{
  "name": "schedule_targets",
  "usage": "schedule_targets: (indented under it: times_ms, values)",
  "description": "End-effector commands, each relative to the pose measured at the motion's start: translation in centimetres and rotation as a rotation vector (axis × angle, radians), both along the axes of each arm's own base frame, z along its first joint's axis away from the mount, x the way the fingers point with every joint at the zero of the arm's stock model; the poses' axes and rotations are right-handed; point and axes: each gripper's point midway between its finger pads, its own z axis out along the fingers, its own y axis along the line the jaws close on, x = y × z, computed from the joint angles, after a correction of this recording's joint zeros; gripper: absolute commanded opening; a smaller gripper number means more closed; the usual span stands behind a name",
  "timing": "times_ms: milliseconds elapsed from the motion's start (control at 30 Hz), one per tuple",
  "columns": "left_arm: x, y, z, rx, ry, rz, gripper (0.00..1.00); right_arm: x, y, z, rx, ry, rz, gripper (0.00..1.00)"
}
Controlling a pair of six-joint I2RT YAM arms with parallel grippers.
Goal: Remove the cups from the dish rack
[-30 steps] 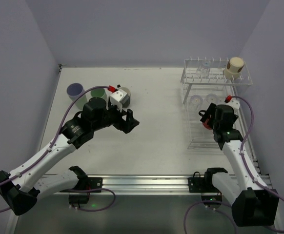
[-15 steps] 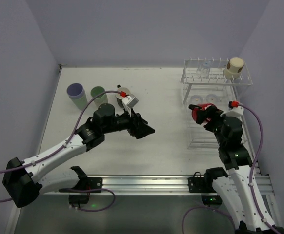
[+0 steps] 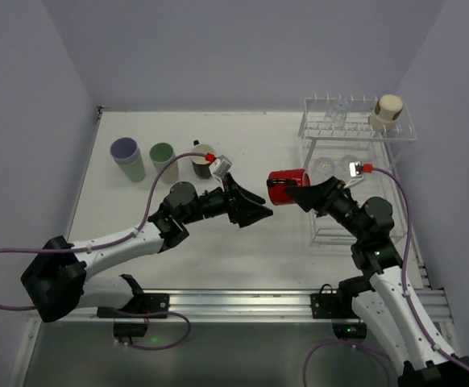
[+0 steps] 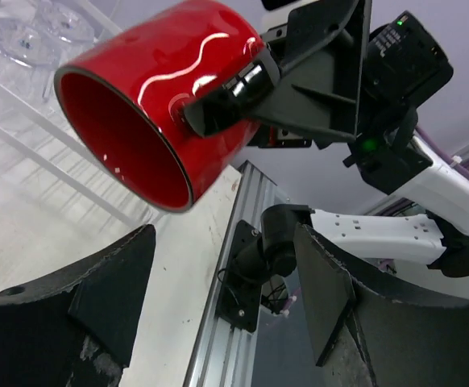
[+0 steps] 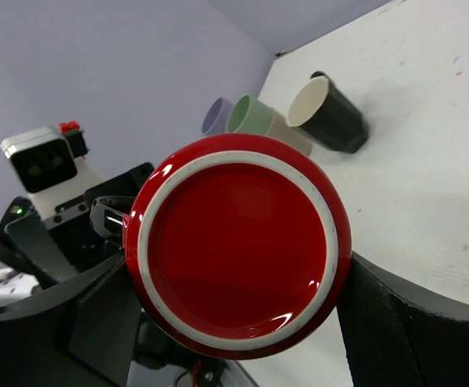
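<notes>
The red handled mug (image 3: 288, 185) is on its side in my right gripper, so next my left gripper grabs its open end (image 3: 273, 190) and sets it upright beside the black mug.
My right gripper (image 3: 295, 192) is shut on the red handled mug (image 3: 281, 179) and holds it on its side in the air left of the dish rack (image 3: 331, 230). The right wrist view shows the mug's base (image 5: 238, 254) between my fingers (image 5: 412, 322). My left gripper (image 3: 257, 208) is open and empty, just left of the mug, pointing at it. In the left wrist view the mug's mouth (image 4: 138, 113) faces my open gripper (image 4: 218, 298). A beige tumbler (image 3: 388, 111) stands on the rack's top tier. Clear glasses (image 3: 323, 165) sit in the rack.
A lavender tumbler (image 3: 126, 153), a pale green tumbler (image 3: 163, 155) and a black mug with cream inside (image 3: 202, 165) stand at the table's back left. They also show in the right wrist view, black mug (image 5: 331, 113) nearest. Walls close in left, right and back.
My right gripper has drawn the red mug out of the rack's lower tier and carried it left. My left gripper has left the black mug and swung right, open, towards the red mug.
</notes>
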Motion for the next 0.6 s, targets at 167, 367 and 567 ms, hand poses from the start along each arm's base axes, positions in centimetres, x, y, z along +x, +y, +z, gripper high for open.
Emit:
schedule_targets:
  times_ms: [167, 367, 567]
  values:
    - [0.2, -0.7, 3.4, -0.164, -0.052, 0.013, 0.7, -3.1, 3.7, 4.3, 0.161, -0.138, 0.227, 0.41]
    - [0.4, -0.7, 4.3, -0.203, -0.078, 0.036, 0.4, -3.7, 5.4, 3.7, 0.213, -0.11, 0.288, 0.41]
    - [1.4, 0.6, 3.1, -0.114, -0.101, 0.136, 0.0, -3.2, 5.4, 2.6, 0.227, -0.081, 0.255, 0.83]
